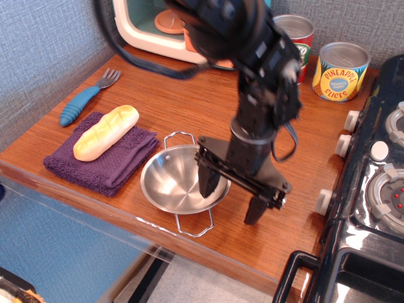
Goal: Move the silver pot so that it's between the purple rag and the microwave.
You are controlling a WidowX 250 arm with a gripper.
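My gripper has its fingers on either side of the pot's rim (pixel 222 188), away from the pot's middle. The silver pot (pixel 180 181) will tip with its far side low when I lift.
The silver pot (pixel 169 180) stands near the table's front edge, just right of the purple rag (pixel 107 165), with its wire handles pointing back and front. The microwave (pixel 154 28) stands at the back left, partly hidden by my arm. My gripper (pixel 231 197) is open and low over the pot's right rim. One finger (pixel 208 182) is inside the bowl and the other finger (pixel 255 210) is outside it on the table side. Nothing is held.
A toy bread loaf (pixel 105 131) lies on the rag. A blue fork (pixel 82 101) lies behind the rag. A tomato sauce can (pixel 302 35) and a pineapple can (pixel 341 71) stand at the back right. A black stove (pixel 379 183) borders the table's right side.
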